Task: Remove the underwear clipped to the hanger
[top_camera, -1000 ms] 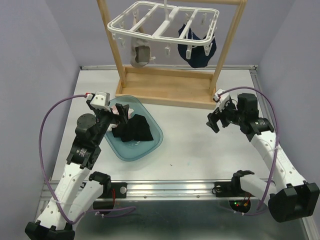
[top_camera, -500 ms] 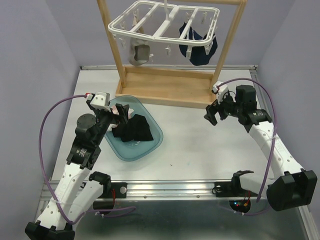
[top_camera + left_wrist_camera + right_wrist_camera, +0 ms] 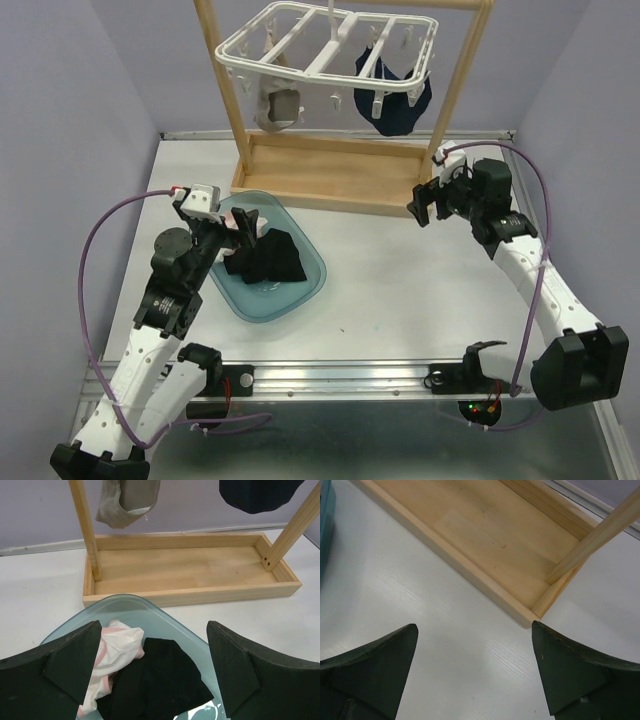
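The navy underwear's lower end (image 3: 393, 127) hangs loose under the white hanger, so the robot's open right gripper should go on moving toward it until the cloth (image 3: 406, 120) is between the gripper's fingers.
The white hanger (image 3: 325, 45) hangs from the wooden stand (image 3: 335, 180). A beige-grey underwear (image 3: 280, 108) stays clipped at its left and a navy one (image 3: 395, 100) at its right; both also show in the left wrist view, beige (image 3: 125, 502) and navy (image 3: 260, 492). A black underwear (image 3: 265, 258) and a pale pink-white one (image 3: 120, 650) lie in the teal bin (image 3: 300, 290). My left gripper (image 3: 243, 222) is open above the bin. My right gripper (image 3: 424, 203) is open and empty near the stand's right front corner (image 3: 532, 615).
The stand's shallow wooden base tray (image 3: 190, 570) lies across the back of the table. Purple walls close in both sides. A metal rail (image 3: 340, 375) runs along the near edge.
My right gripper has moved up and back toward the stand's right end. The left arm has not moved.
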